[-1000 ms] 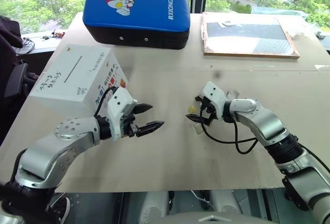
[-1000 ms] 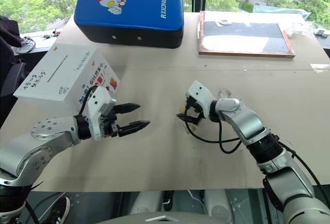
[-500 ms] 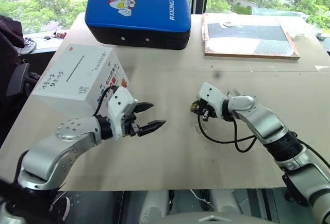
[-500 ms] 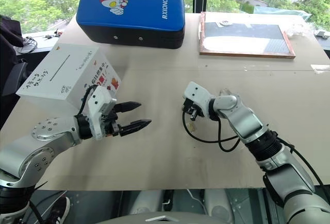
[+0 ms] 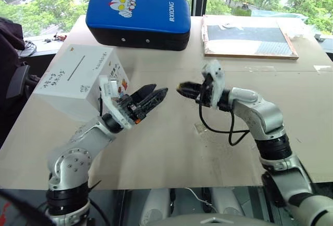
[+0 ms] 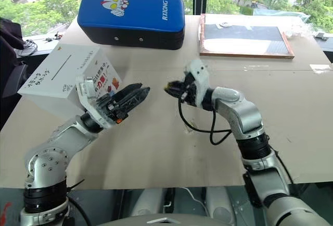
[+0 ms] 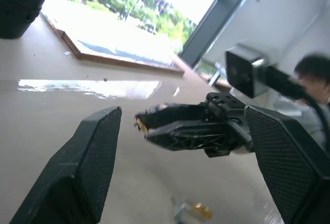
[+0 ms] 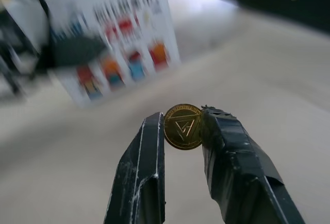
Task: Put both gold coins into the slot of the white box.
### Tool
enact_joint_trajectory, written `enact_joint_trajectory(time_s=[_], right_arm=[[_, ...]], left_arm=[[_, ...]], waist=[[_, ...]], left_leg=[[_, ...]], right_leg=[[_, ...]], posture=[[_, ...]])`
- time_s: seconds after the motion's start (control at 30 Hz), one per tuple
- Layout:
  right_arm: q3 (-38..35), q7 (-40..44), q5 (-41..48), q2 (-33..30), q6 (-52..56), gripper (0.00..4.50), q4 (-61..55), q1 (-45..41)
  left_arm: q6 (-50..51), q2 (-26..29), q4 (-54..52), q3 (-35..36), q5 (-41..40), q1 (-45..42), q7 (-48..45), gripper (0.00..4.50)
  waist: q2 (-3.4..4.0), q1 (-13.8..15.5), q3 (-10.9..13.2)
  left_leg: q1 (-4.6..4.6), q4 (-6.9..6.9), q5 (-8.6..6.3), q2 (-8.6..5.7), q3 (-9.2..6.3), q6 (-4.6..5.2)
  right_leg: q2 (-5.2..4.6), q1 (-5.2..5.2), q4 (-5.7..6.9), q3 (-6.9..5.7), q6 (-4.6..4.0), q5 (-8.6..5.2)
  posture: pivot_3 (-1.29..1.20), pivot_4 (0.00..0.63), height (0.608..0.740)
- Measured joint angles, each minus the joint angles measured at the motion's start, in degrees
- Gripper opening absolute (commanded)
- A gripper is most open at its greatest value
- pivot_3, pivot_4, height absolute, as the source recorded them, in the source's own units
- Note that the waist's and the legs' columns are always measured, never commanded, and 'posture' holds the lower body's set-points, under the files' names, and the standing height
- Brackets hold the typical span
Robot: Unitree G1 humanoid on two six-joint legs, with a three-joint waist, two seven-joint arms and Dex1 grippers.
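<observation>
I should first take the coin by its flat sides [image 8: 183, 127] with my left gripper, because my right gripper is pinching the gold coin [image 8: 167, 126] by its rim, far from the white box.
My right gripper [image 8: 183, 117] is shut on a gold coin [image 8: 183, 127], held edge-on above the table in the head views [image 5: 182, 88]. My left gripper [image 5: 157, 94] is open and empty, its tips pointing at the right gripper's tips with a small gap between them. In the left wrist view, the right gripper [image 7: 142, 123] sits between the left fingers [image 7: 93, 157]. The other gold coin [image 7: 198, 211] lies on the table in its clear casing [image 5: 199, 128], below the right gripper. The white box [image 5: 62, 88] stands at the left, with its slot [image 5: 76, 69] on top.
A blue padded cushion [image 5: 138, 15] lies at the back of the table. A framed dark board [image 5: 250, 36] lies at the back right. A black cable [image 5: 218, 132] loops under my right wrist. A person [image 7: 312, 72] is in the background beyond the table.
My right gripper shut on a gold coin and lifted it off the table, up and to the left. My left gripper rose, rolled and turned toward it, still open.
</observation>
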Motion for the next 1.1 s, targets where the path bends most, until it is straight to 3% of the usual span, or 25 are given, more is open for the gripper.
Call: enact_joint_trajectory(time_s=[0.07, 0.23, 0.4, 0.53, 0.6, 0.73, 1.1], right_arm=[[-5.2, -3.5, 5.2, 3.7, 4.2, 0.53, -0.3, -0.4], [-19.2, -18.6, 22.3, 14.4, 16.3, 0.53, -0.2, -2.4], [-24.3, -30.8, 30.0, 14.5, 19.6, 0.53, 0.8, -2.5], [-24.3, -37.6, 35.4, 14.5, 19.8, 0.53, 1.1, -2.6], [-23.8, -41.0, 38.0, 14.5, 19.4, 0.53, 1.3, -2.6], [-22.9, -44.4, 41.1, 14.5, 17.8, 0.53, 2.2, -2.5], [-18.2, -49.9, 49.4, 14.5, 11.5, 0.53, 2.3, -2.5]], left_arm=[[-0.2, 0.1, 0.1, 0.1, -0.5, -0.3, 0.6, 3.89], [-4.2, 1.6, -0.9, -4.8, 9.4, -2.3, -0.8, 3.89], [-10.8, 3.1, -1.5, -10.6, 22.0, -5.5, -2.7, 3.89], [-16.6, 0.9, -1.2, -15.2, 31.1, -8.6, -2.5, 3.89], [-20.0, -0.1, -0.7, -16.8, 35.9, -9.2, -2.1, 3.36], [-23.4, -1.6, 1.5, -18.2, 41.8, -9.3, -1.1, 1.77], [-27.0, -4.8, 2.1, -20.8, 49.4, -8.6, -0.7, 1.77]], waist=[[0.00, 0.1, 0.0], [0.02, 0.1, 0.0], [0.03, 0.0, 0.0], [0.03, -0.2, 0.0], [0.04, -0.3, 0.0], [0.04, -0.2, 0.0], [0.04, -0.2, 0.0]], left_leg=[[0.00, 0.00, 0.01, -0.04, -0.05, -0.02], [0.00, -0.01, 0.04, -0.12, 0.05, -0.06], [0.00, -0.03, 0.06, -0.16, 0.13, -0.09], [0.01, -0.05, 0.03, -0.10, 0.17, -0.04], [0.01, -0.06, 0.03, -0.07, 0.18, -0.03], [-0.01, -0.06, 0.02, -0.06, 0.17, 0.00], [-0.02, -0.06, 0.00, -0.03, 0.16, 0.03]], right_leg=[[0.05, 0.04, -0.01, -0.06, -0.01, 0.00], [0.05, 0.04, -0.04, -0.13, -0.01, 0.00], [0.09, 0.03, -0.05, -0.09, -0.01, 0.00], [0.16, 0.01, -0.04, -0.05, -0.01, 0.00], [0.19, 0.00, -0.04, -0.05, -0.01, 0.00], [0.19, -0.01, -0.05, -0.05, 0.00, 0.00], [0.19, -0.01, -0.07, -0.07, 0.01, 0.00]], posture=[[0.00, 0.150, 0.740], [0.00, 0.150, 0.740], [0.00, 0.150, 0.740], [0.00, 0.150, 0.740], [0.00, 0.150, 0.740], [0.00, 0.150, 0.740], [0.00, 0.150, 0.740]])
